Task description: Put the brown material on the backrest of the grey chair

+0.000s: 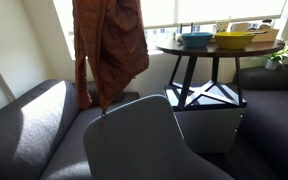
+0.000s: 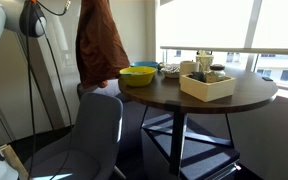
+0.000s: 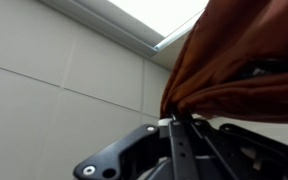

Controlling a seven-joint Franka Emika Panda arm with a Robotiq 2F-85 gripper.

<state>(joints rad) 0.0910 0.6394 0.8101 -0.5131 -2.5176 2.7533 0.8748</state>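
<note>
The robot's gripper should carry the brown material over the backrest's middle (image 1: 134, 104) before lowering it across, because the brown material's lower tip hangs toward one end of the backrest.
The brown material (image 1: 109, 45) hangs in long folds from above the frame in both exterior views (image 2: 99, 45); its lower tip ends just above the top edge of the grey chair's backrest (image 1: 144, 140), which also shows at the lower left of an exterior view (image 2: 94, 135). The gripper is out of view at the top in both exterior views. In the wrist view my gripper (image 3: 174, 118) is shut on a bunched fold of the brown material (image 3: 239, 70), which fills the upper right of that view.
A round dark table (image 2: 214, 95) stands next to the chair with a yellow bowl (image 2: 137, 75), a blue bowl (image 1: 196, 39) and a wooden box (image 2: 207, 85) of small items. A grey sofa (image 1: 24, 125) lies beside the chair. Bright windows are behind.
</note>
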